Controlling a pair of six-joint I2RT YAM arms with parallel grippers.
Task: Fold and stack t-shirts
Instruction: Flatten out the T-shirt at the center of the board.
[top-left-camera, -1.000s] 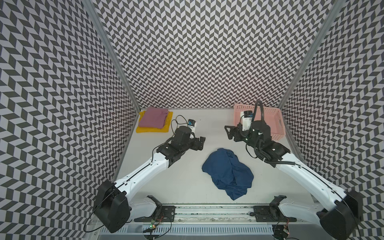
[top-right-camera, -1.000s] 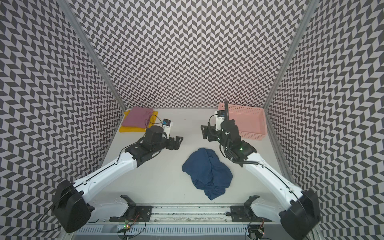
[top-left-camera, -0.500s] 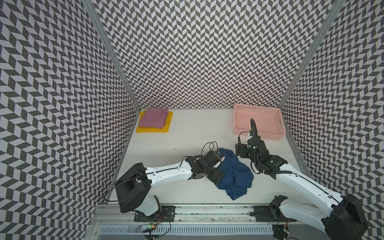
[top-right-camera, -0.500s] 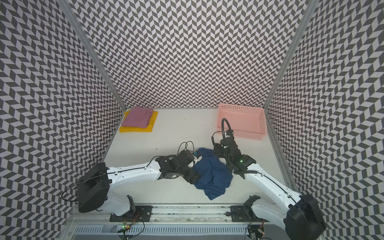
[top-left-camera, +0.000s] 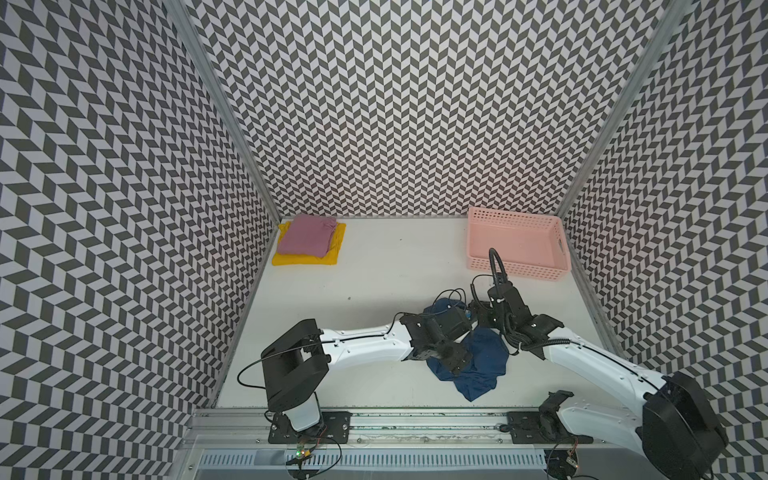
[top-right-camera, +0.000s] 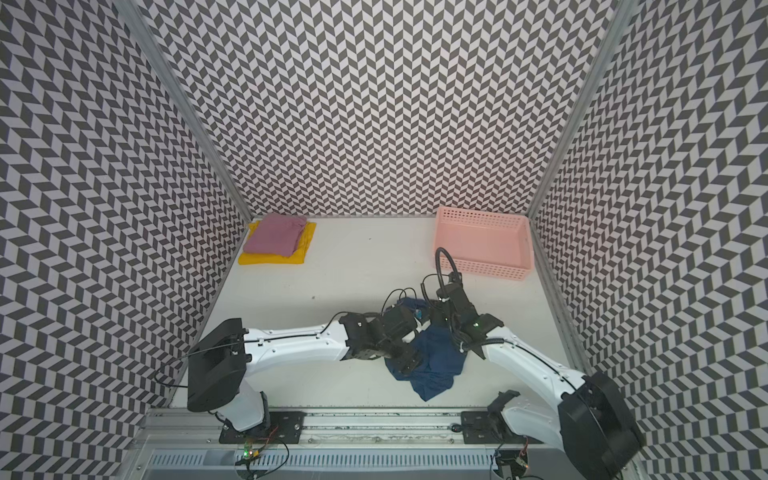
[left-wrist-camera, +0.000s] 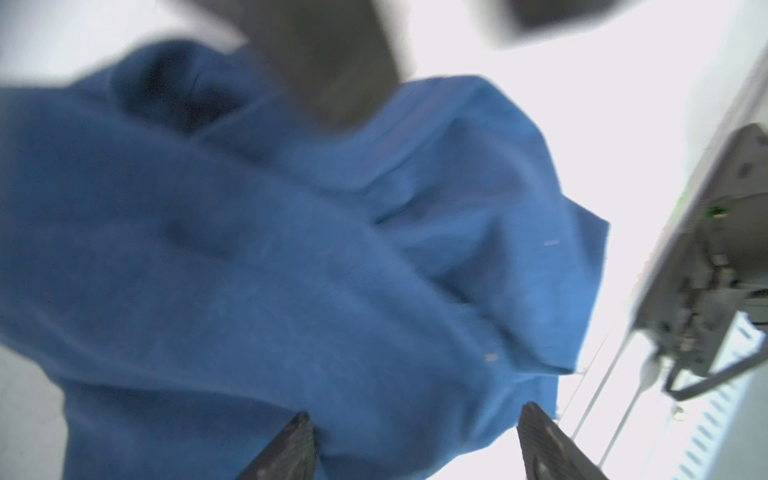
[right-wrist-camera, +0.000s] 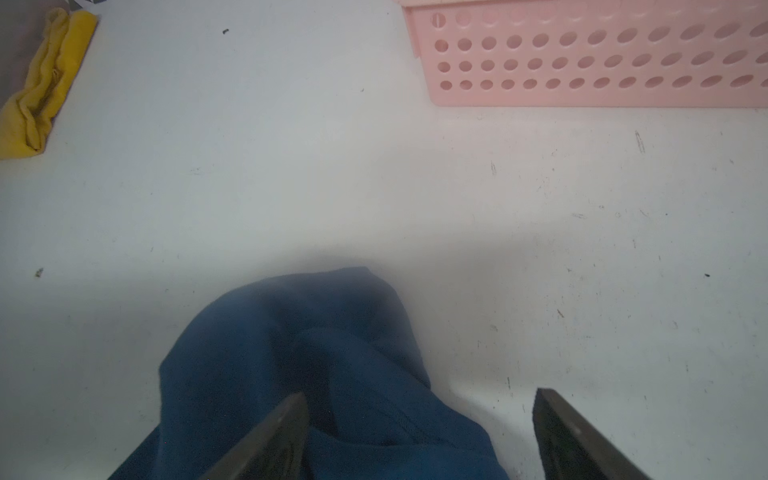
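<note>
The navy blue t-shirt (top-left-camera: 483, 357) has limp folds (right-wrist-camera: 356, 364) overlapping across it, so it will pull out into a sagging, wrinkled piece of cloth when the robot lifts and spreads it.
A crumpled navy blue t-shirt (top-left-camera: 486, 368) (top-right-camera: 440, 363) lies at the front of the white table, right of the middle. My left gripper (top-left-camera: 456, 359) (left-wrist-camera: 413, 415) reaches across and hangs low over its left part. The jaws are open, with blue cloth (left-wrist-camera: 291, 270) bulging between the fingers, unclamped. My right gripper (top-left-camera: 478, 311) (right-wrist-camera: 420, 394) is open at the shirt's far edge, one finger over the cloth (right-wrist-camera: 299, 353) and one over bare table. A folded mauve-pink t-shirt (top-left-camera: 305, 239) lies on a folded yellow t-shirt (top-left-camera: 307, 261) at the back left.
A pink perforated basket (top-left-camera: 515, 271) (right-wrist-camera: 582, 62) stands at the back right, with nothing in it that I can see. Patterned walls close in three sides. A metal rail (top-left-camera: 415, 428) runs along the front edge. The two wrists are close together over the navy shirt.
Both arms came from the back of the table down to the navy shirt. The left arm swung right across the table, and its jaws narrowed a little.
</note>
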